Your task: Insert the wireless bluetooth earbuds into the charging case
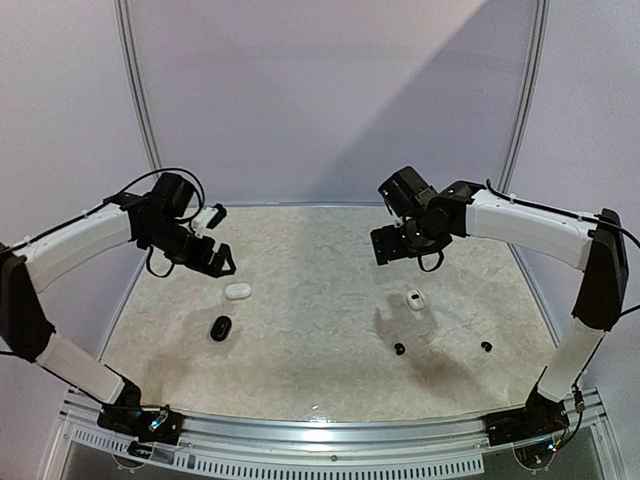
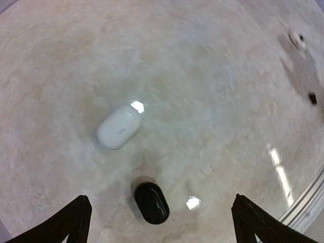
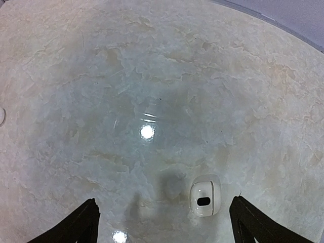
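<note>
My gripper will find empty sockets under the hinged lid of the shut black case (image 1: pixel 220 328) when it opens the case, because the black earbuds (image 1: pixel 399 349) lie loose outside it.
Two black earbuds (image 1: pixel 399 348) (image 1: pixel 486 346) lie loose on the marble tabletop, near the front right. Beyond them sits a small white charging case (image 1: pixel 414 299) (image 3: pixel 205 198) with a dark oval on its top. My right gripper (image 1: pixel 392 250) (image 3: pixel 164 200) hangs open above the table, and that case lies just inside its right finger. On the left lie a shut white case (image 1: pixel 237 291) (image 2: pixel 119 126) and a shut black case (image 1: pixel 221 328) (image 2: pixel 151 202). My left gripper (image 1: pixel 215 240) (image 2: pixel 159 198) is wide open and empty above the black case.
In the left wrist view the far white case (image 2: pixel 296 39) and one black earbud (image 2: pixel 312 97) show at the upper right. The table's metal front rail (image 1: pixel 320 435) and straight side rims (image 2: pixel 304 202) bound the surface. A white backdrop stands behind.
</note>
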You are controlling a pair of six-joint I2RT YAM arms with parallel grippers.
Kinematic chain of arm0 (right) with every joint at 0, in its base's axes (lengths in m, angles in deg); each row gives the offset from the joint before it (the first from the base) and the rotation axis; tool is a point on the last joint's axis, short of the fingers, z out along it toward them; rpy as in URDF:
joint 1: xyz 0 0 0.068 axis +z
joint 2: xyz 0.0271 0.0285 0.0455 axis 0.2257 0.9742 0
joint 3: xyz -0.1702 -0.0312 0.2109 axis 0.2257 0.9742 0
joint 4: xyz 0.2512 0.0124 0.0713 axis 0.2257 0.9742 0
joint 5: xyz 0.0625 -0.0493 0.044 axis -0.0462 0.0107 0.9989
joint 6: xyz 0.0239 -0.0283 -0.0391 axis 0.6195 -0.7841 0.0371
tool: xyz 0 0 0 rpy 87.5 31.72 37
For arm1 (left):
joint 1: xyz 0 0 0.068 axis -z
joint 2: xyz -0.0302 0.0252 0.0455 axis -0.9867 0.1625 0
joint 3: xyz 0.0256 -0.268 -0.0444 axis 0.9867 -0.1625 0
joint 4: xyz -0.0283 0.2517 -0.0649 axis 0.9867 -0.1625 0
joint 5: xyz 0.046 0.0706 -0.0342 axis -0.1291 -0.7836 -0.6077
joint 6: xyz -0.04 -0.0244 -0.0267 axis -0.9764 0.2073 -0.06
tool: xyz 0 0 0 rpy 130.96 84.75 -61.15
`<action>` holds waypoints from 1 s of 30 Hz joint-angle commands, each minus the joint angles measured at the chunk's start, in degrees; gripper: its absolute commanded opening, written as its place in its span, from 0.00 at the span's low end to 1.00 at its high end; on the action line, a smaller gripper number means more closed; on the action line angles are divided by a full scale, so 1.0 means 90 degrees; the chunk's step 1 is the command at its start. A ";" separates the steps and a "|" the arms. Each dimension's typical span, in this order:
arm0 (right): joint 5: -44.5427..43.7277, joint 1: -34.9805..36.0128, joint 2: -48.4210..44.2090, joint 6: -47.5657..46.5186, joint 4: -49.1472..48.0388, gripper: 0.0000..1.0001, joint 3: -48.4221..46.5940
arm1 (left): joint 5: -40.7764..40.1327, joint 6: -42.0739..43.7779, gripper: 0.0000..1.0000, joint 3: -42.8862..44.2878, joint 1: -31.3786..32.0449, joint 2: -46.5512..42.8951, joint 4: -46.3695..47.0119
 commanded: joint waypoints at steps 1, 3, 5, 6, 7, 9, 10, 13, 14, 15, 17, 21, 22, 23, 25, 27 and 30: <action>0.0144 -0.0018 0.0295 -0.0391 -0.0117 0.94 -0.0233 | -0.1006 0.1525 0.96 -0.0728 0.0642 -0.0014 -0.0840; 0.0153 -0.0028 0.0313 -0.0453 -0.0082 0.99 -0.0244 | -0.1080 0.1679 0.88 -0.0737 0.0653 0.0100 -0.0789; 0.0119 -0.0020 0.0272 -0.0447 -0.0038 0.99 -0.0206 | -0.1286 0.1681 0.84 -0.0652 0.0664 0.0441 -0.0870; 0.0111 -0.0021 0.0245 -0.0429 -0.0030 0.99 -0.0156 | -0.1286 0.1571 0.83 -0.0588 0.0681 0.0673 -0.0991; 0.0086 -0.0022 0.0199 -0.0387 -0.0035 0.99 -0.0085 | -0.1249 0.1550 0.83 -0.0476 0.0772 0.0963 -0.1136; 0.0062 -0.0018 0.0068 -0.0299 -0.0068 0.99 0.0106 | -0.1177 0.1514 0.83 -0.0349 0.0905 0.1332 -0.1285; 0.0052 -0.0016 -0.0001 -0.0260 -0.0079 0.99 0.0205 | -0.1061 0.1516 0.83 -0.0324 0.0985 0.1413 -0.1279; 0.0020 -0.0020 -0.0172 -0.0104 -0.0015 0.99 0.0384 | -0.0753 0.1522 0.85 -0.0259 0.1127 0.1638 -0.1290; 0.0013 -0.0015 -0.0210 -0.0030 0.0014 0.99 0.0434 | -0.0839 0.1487 0.85 -0.0252 0.1121 0.1745 -0.1273; 0.0007 -0.0020 -0.0253 0.0005 0.0023 0.99 0.0468 | -0.0951 0.1474 0.85 -0.0268 0.1099 0.1849 -0.1225; 0.0012 -0.0021 -0.0304 0.0067 0.0008 0.99 0.0506 | -0.1075 0.1447 0.84 -0.0386 0.1062 0.2014 -0.1012; 0.0003 -0.0016 -0.0312 0.0039 0.0018 0.99 0.0406 | -0.0786 0.1355 0.68 -0.0281 0.1101 0.2407 -0.0946; -0.0005 -0.0018 -0.0293 0.0022 0.0039 0.99 0.0358 | -0.0701 0.1360 0.67 -0.0263 0.1116 0.2463 -0.0954; -0.0010 -0.0021 -0.0280 0.0010 0.0065 0.99 0.0315 | -0.0670 0.1336 0.64 -0.0252 0.1119 0.2503 -0.0950; -0.0034 -0.0021 -0.0264 -0.0020 0.0083 0.99 0.0275 | -0.0711 0.1312 0.56 -0.0273 0.1110 0.2508 -0.0906; -0.0063 -0.0017 -0.0264 -0.0039 0.0083 0.99 0.0271 | -0.0769 0.1326 0.45 -0.0319 0.1110 0.2506 -0.0798; -0.0051 -0.0022 -0.0263 -0.0068 0.0084 0.99 0.0238 | -0.0828 0.1357 0.25 -0.0366 0.1114 0.2463 -0.0727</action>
